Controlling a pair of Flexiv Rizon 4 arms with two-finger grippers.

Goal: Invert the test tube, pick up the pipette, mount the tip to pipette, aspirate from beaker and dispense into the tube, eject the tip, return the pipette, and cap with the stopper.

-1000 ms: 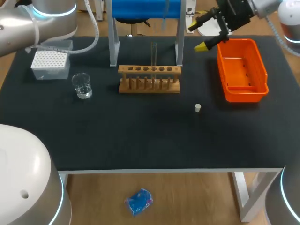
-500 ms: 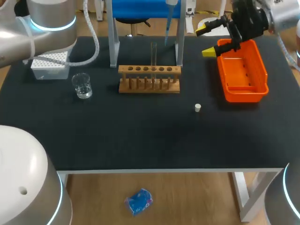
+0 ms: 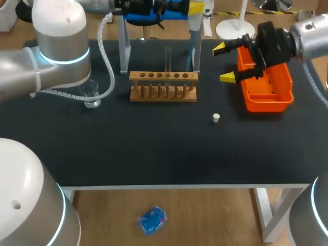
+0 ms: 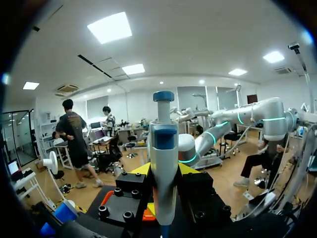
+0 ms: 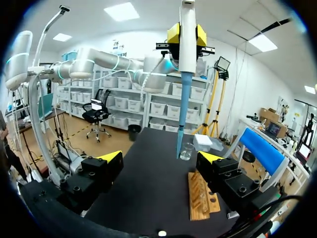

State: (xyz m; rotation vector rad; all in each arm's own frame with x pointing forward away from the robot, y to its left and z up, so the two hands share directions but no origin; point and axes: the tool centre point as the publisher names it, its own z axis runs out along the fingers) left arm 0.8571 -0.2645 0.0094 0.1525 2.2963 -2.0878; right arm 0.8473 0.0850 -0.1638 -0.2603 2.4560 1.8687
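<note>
I can see a collar (image 5: 181,128) low on the pipette's blue stem, so only the narrow end (image 5: 179,145) below the collar will fall off when I eject the tip.
My left gripper (image 3: 195,7) is high over the table's back edge, shut on the white-and-blue pipette (image 3: 193,31), which hangs tip down behind the rack. In the left wrist view the pipette (image 4: 163,158) stands upright between the yellow fingertips (image 4: 140,169). From the right wrist, the pipette (image 5: 186,39) carries a long blue tip (image 5: 182,119) above the beaker (image 5: 187,151). A clear test tube (image 3: 168,57) stands upright in the wooden rack (image 3: 163,86). The white stopper (image 3: 216,118) lies in front of the rack. My right gripper (image 3: 224,62) is open and empty beside the orange bin.
The orange bin (image 3: 265,77) sits at the back right. The glass beaker (image 3: 92,95) is at the left, partly behind my left arm. A blue-topped stand with grey legs (image 3: 124,48) rises behind the rack. The white tip box (image 5: 203,141) shows in the right wrist view.
My left arm swung in over the back of the table, carrying the pipette rightward behind the rack and covering the tip box. The right gripper moved toward the front, next to the bin.
</note>
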